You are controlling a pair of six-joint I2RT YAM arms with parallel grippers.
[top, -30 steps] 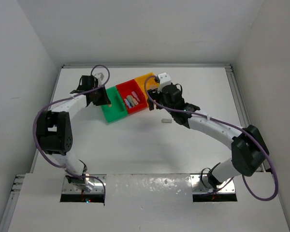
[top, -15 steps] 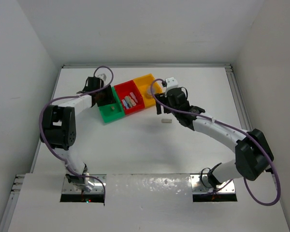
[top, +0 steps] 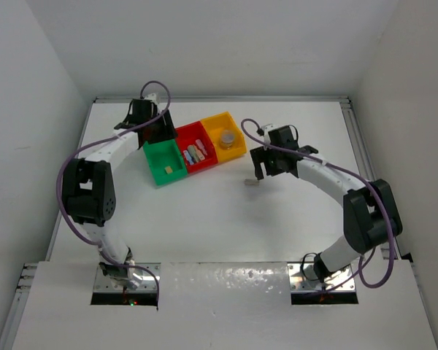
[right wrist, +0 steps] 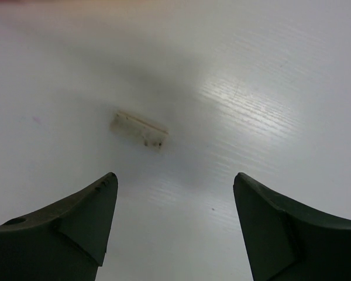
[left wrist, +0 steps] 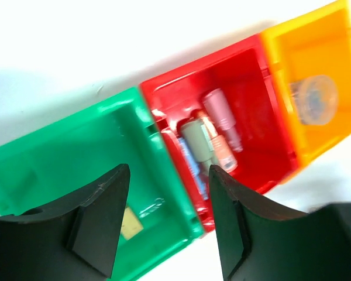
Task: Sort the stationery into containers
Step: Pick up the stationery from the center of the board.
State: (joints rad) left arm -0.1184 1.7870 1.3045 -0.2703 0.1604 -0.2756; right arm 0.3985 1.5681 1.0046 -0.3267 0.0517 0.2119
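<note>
I should pick up the small pale block (top: 252,181) with my right gripper and pass it over for the green bin (top: 161,157), because the block lies far from my left gripper.
Three containers stand in a row: green bin (top: 165,162) (left wrist: 64,158), red bin (top: 196,152) (left wrist: 254,82), orange-yellow bin (top: 227,135) (left wrist: 339,58). A tan block (top: 167,170) (left wrist: 128,223) lies in the green one. Pastel oblong pieces (top: 197,152) (left wrist: 213,137) fill the red one. A clear round object (top: 227,136) (left wrist: 313,99) sits in the orange-yellow one. My left gripper (top: 155,133) (left wrist: 168,172) hovers open and empty over the wall between green and red. Another small pale block (top: 252,183) (right wrist: 139,129) lies loose on the table. My right gripper (top: 265,171) (right wrist: 175,178) hangs open just beside it.
The white table (top: 204,219) ends in a raised rail at the back and sides. Purple cables loop off both arms. The arm bases sit at the near edge.
My left gripper has opened, left the tan block in the green bin and drawn back toward the far edge. My right gripper has swung from the orange-yellow bin over to the loose block.
</note>
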